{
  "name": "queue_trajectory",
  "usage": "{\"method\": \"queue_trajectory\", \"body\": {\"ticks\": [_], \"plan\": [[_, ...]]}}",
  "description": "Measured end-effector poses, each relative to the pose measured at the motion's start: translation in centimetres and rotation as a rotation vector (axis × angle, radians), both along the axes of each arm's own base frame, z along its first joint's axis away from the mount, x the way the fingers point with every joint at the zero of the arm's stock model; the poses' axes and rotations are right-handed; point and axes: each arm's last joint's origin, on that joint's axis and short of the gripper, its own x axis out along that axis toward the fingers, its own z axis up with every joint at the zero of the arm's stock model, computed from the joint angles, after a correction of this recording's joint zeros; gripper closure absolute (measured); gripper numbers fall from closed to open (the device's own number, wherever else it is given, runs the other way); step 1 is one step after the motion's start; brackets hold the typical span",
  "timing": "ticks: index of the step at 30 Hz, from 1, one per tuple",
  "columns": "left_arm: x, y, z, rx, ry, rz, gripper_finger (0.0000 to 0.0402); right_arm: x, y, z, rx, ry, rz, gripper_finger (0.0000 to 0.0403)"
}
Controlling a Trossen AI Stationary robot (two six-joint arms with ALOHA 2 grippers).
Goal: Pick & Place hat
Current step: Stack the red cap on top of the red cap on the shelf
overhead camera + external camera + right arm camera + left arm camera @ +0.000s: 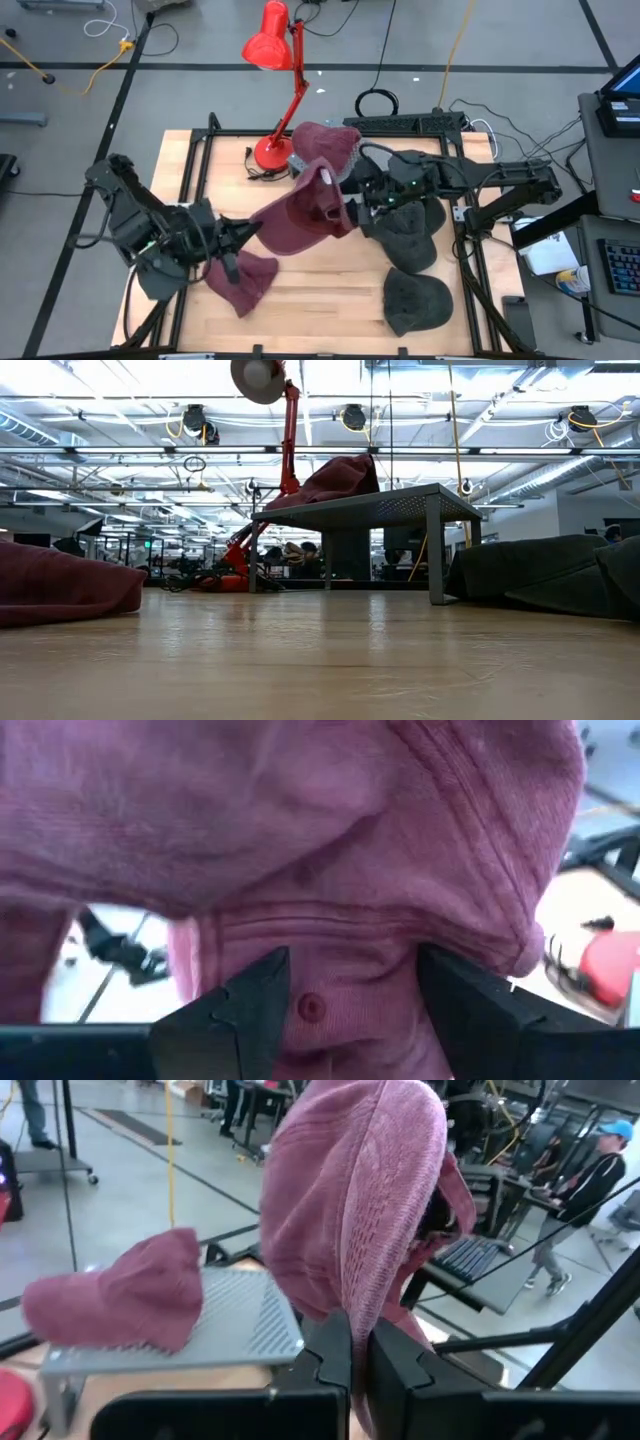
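Observation:
My right gripper needs to move away and let my left gripper turn the hat's top up, because the maroon hat's open bottom side (315, 203) is facing up. Then my right gripper should grab the hat's back edge (342, 212).
A maroon hat (300, 212) stretches in the air between both grippers. My left gripper (243, 233) is shut on its left end, and in the left wrist view the hat (350, 1200) rises ahead of the fingers. My right gripper (357, 198) is open at the hat's right end, and cloth (340, 990) fills the gap between its fingers. A second maroon hat (243, 282) lies flat on the table. A third (325, 145) rests on a grey stand (370, 505). My left gripper pinches a narrow fold of the maroon hat's cloth (357, 1315) between its two shut fingers, coming level from the table's left. The hat runs on from the fingers toward the right arm, off the table. My right gripper's fingers (255, 1010) stand wide on either side of the hat's band; I cannot tell whether they touch it.
Dark grey hats (412, 232) lie piled under and beside the right arm, and another (415, 300) lies near the near edge. A red desk lamp (272, 150) stands at the far edge beside the stand. Bare wood (330, 290) shows at the near middle.

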Motion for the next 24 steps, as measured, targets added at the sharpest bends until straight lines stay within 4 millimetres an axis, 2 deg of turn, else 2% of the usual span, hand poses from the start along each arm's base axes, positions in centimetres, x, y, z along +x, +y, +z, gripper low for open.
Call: {"method": "queue_trajectory", "body": {"ticks": [8, 13, 21, 24], "plan": [[1.9, 1.1, 1.6, 0.078, -0.021, -0.047, 0.0392, 2.0, 0.8, 0.1, 0.02, -0.133, 0.013, 0.019], [2.1, 1.2, 1.6, 0.118, 0.001, -0.064, 0.0392, 2.0, 0.8, -0.4, -0.009, -0.085, 0.022, 0.019], [2.1, 1.3, 1.7, 0.13, 0.004, -0.065, 0.0392, -1.0, 0.4, 1.6, -0.022, -0.11, -0.003, 0.019], [2.1, 1.2, 1.7, 0.144, 0.01, -0.072, 0.0392, -2.7, 0.1, 2.3, -0.049, -0.095, 0.0, 0.019]]}}
